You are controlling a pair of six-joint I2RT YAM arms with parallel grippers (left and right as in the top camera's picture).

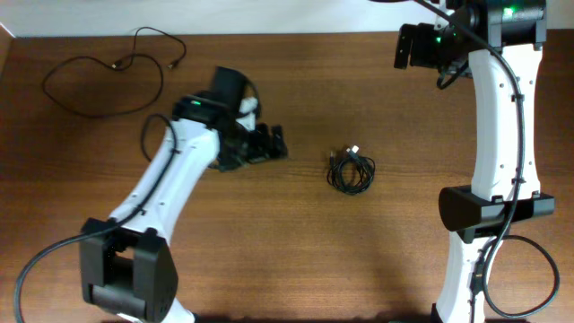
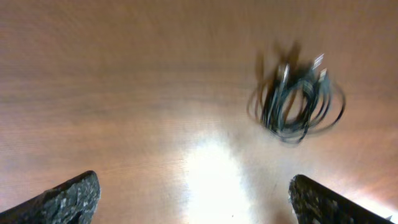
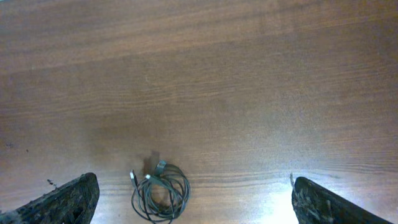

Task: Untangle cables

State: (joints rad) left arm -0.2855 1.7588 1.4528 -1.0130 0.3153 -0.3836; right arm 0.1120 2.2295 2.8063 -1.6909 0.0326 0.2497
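I should lower my right gripper, pinch the coil's side pieces (image 1: 369, 172) and lift them, because the gripper is high up and empty and the black bundle (image 1: 350, 173) lies coiled below.
A small coiled bundle of thin black cables (image 1: 351, 170) with light plug ends lies on the wooden table right of centre. It also shows, blurred, in the left wrist view (image 2: 297, 102) and, sharp, in the right wrist view (image 3: 160, 191). A separate thin black cable (image 1: 99, 85) lies spread in a wide loop at the far left. My left gripper (image 1: 272, 144) is open and empty, left of the bundle and apart from it; its fingers are wide apart in the left wrist view (image 2: 199, 202). My right gripper (image 1: 408, 47) is high at the far right, open and empty (image 3: 196, 202).
The left arm (image 1: 161, 188) reaches diagonally from the front left. The right arm (image 1: 493, 135) stands along the right side with its own thick black cable looped at its base (image 1: 525, 278). The table's far edge (image 1: 269, 34) runs along the top.
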